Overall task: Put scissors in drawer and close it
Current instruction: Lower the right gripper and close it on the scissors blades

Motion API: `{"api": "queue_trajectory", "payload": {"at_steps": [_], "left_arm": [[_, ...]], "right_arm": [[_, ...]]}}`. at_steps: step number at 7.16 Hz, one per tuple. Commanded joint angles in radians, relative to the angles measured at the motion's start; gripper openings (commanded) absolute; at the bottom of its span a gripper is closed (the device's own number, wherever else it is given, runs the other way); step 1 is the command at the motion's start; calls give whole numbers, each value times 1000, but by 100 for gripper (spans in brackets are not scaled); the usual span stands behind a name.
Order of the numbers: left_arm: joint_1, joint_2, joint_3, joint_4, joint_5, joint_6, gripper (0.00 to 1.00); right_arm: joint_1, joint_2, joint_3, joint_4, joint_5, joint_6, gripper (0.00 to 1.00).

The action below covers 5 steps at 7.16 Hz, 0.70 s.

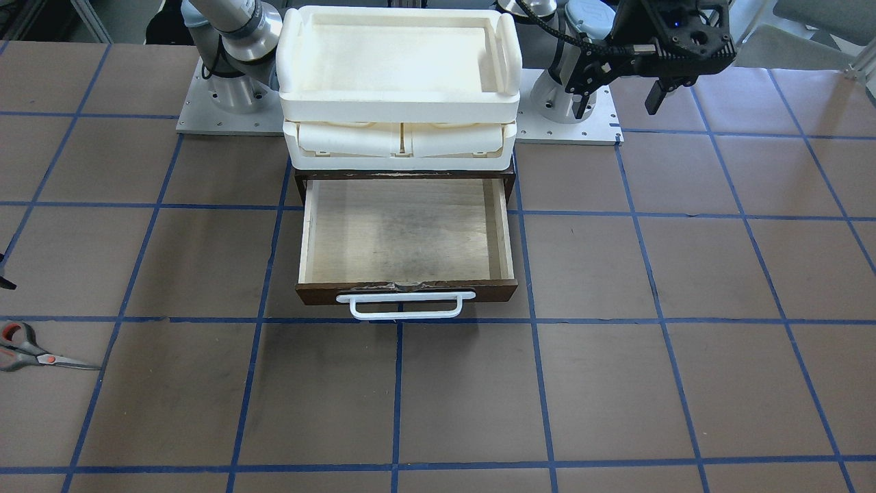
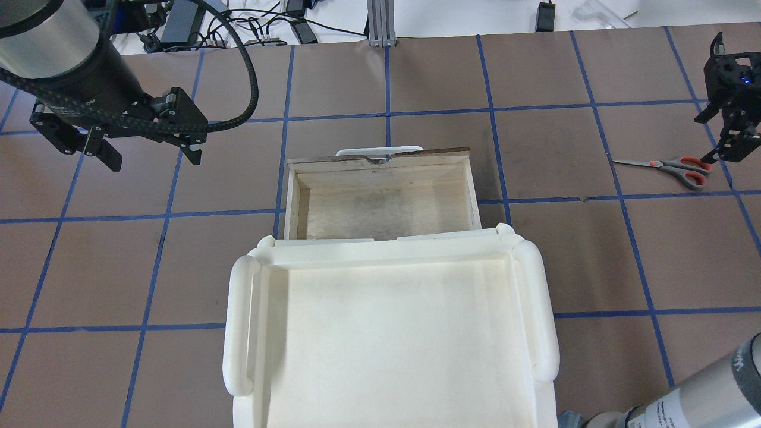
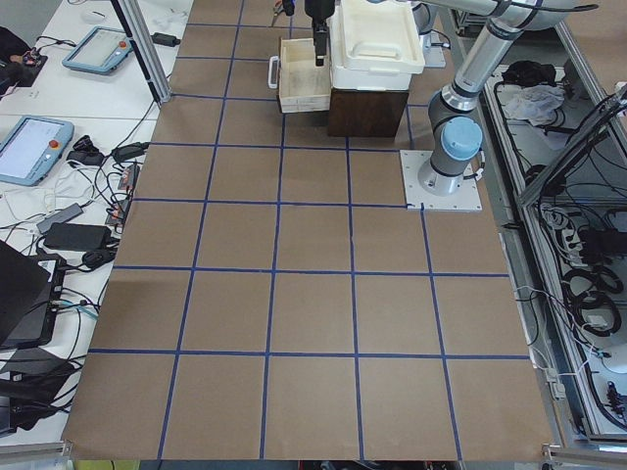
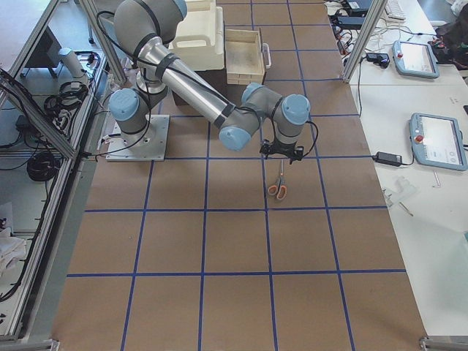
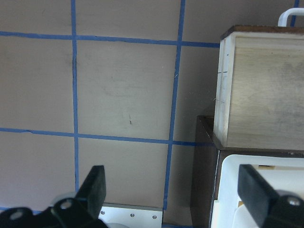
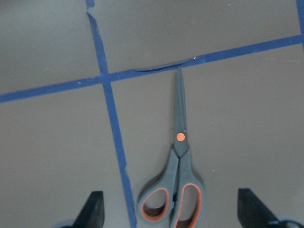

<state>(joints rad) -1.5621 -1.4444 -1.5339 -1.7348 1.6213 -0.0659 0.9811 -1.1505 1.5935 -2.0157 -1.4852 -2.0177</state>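
Observation:
My gripper will lift the scissors (image 1: 45, 359) and they will stay shut with blades pointing to my left, since the grey handles sit close together (image 6: 178, 165) below the orange pivot.
The scissors (image 2: 672, 166) lie flat on the brown table at the robot's far right, with grey handles lined in orange-red and blades pointing toward the drawer. They also show at the front view's left edge, scissors (image 1: 34, 352). My right gripper (image 6: 173, 211) hovers open above the handles of the scissors (image 6: 176, 180) without touching them. The drawer (image 1: 407, 291) is pulled open, its pale plywood interior bare and its white handle facing away from the robot. My left gripper (image 2: 151, 156) hangs open in the air left of the drawer (image 2: 380, 172), holding nothing.
A cream-white plastic tray unit (image 1: 400, 75) sits on the dark brown cabinet above the drawer. Both arm base plates (image 1: 226, 120) flank it. Blue tape lines grid the table. Tablets and cables lie on side tables (image 4: 431, 131) beyond the table's edge.

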Motion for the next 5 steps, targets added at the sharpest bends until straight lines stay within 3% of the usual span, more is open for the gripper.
{"api": "queue_trajectory", "payload": {"at_steps": [1, 5], "left_arm": [[-1, -1, 0, 0, 0, 0, 100], [0, 3, 0, 1, 0, 0, 100]], "right_arm": [[-15, 32, 83, -153, 16, -139, 100], [-15, 127, 85, -247, 16, -134, 100]]}}
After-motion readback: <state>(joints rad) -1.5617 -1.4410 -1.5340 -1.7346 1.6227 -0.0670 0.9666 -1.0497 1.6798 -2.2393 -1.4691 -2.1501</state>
